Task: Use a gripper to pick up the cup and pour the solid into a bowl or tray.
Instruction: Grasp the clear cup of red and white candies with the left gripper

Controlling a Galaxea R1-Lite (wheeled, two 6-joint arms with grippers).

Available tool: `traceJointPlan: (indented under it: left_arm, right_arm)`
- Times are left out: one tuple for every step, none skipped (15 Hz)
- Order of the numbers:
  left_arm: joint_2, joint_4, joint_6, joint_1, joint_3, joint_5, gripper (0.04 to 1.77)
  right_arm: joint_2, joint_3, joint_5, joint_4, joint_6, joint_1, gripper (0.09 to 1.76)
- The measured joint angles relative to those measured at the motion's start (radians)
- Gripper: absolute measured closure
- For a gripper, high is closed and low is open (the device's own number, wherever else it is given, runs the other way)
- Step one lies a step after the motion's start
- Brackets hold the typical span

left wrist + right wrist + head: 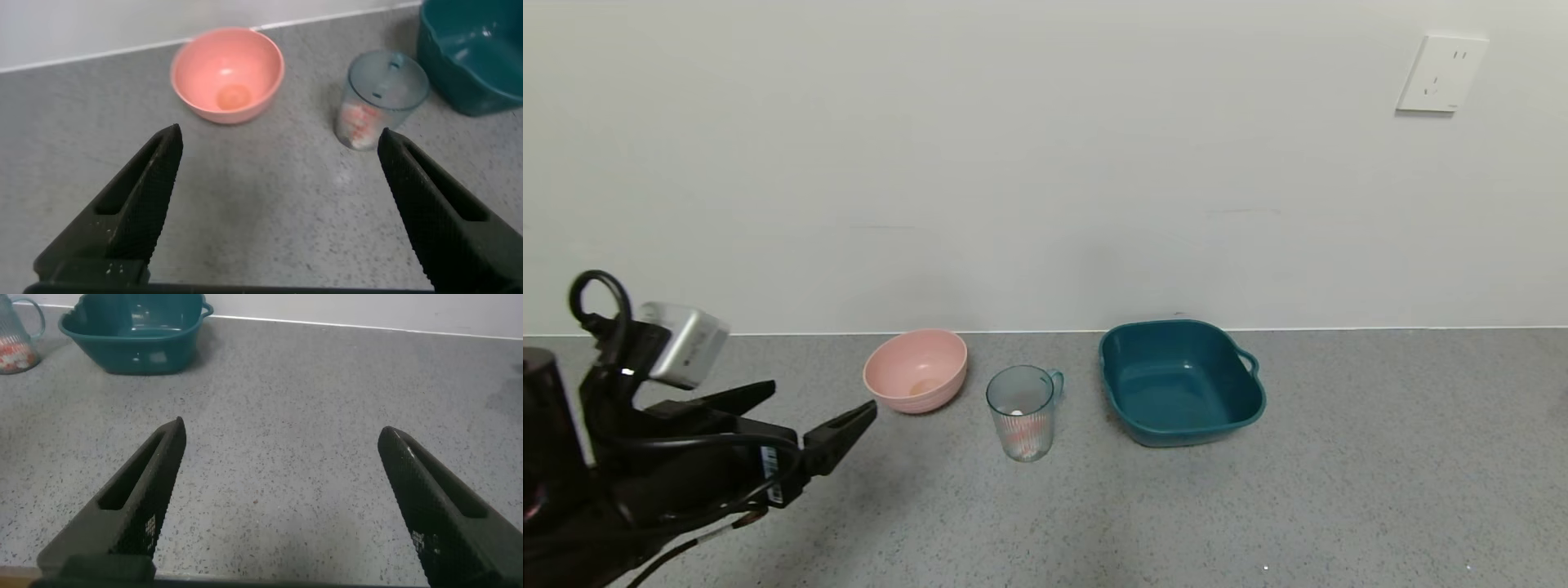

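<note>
The cup's opening [1019,390] flares wide, so the orange-pink and white pieces [1025,435] should tumble out and spread across the teal tray when the robot pours the cup.
The ribbed translucent cup [1023,411] stands upright mid-table, handle toward the teal tray [1181,382] on its right. Orange-pink and white pieces [1023,441] lie in its bottom. In the left wrist view the cup [381,98] and pieces [359,124] show ahead, the tray [474,51] beyond. My left gripper [821,404] is open and empty above the table, left of the cup and well short of it; it also shows in its own view [278,143]. My right gripper [280,437] is open and empty over bare table, off the head view; the tray [135,328] and cup [15,335] lie far ahead of it.
A round pink bowl [916,370] sits left of the cup near the wall, also in the left wrist view [228,73]. The grey speckled counter [1339,474] ends at a white wall with a socket [1441,73].
</note>
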Motion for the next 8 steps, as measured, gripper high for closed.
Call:
traceJointPlan:
  left_arm:
    - [0.037,-0.005,-0.02,-0.03,-0.002,0.009,0.09]
    - [0.071,-0.008,-0.029,-0.057,-0.004,0.021,0.09]
    - [0.105,-0.012,-0.037,-0.082,-0.007,0.039,0.09]
    - [0.138,-0.019,-0.043,-0.104,-0.01,0.058,0.09]
    - [0.171,-0.037,-0.048,-0.123,-0.012,0.079,0.09]
    - [0.208,-0.066,-0.05,-0.141,-0.014,0.094,0.09]
    - [0.243,-0.099,-0.05,-0.157,-0.013,0.109,0.09]
    - [0.277,-0.131,-0.052,-0.176,-0.009,0.124,0.09]
  right_arm:
    - [0.0,0.0,0.0,0.0,0.0,0.0,0.14]
    - [0.0,0.0,0.0,0.0,0.0,0.0,0.14]
    - [0.0,0.0,0.0,0.0,0.0,0.0,0.14]
    - [0.0,0.0,0.0,0.0,0.0,0.0,0.14]
    - [0.0,0.0,0.0,0.0,0.0,0.0,0.14]
    - [0.0,0.0,0.0,0.0,0.0,0.0,0.14]
    - [0.0,0.0,0.0,0.0,0.0,0.0,0.14]
    - [0.0,0.0,0.0,0.0,0.0,0.0,0.14]
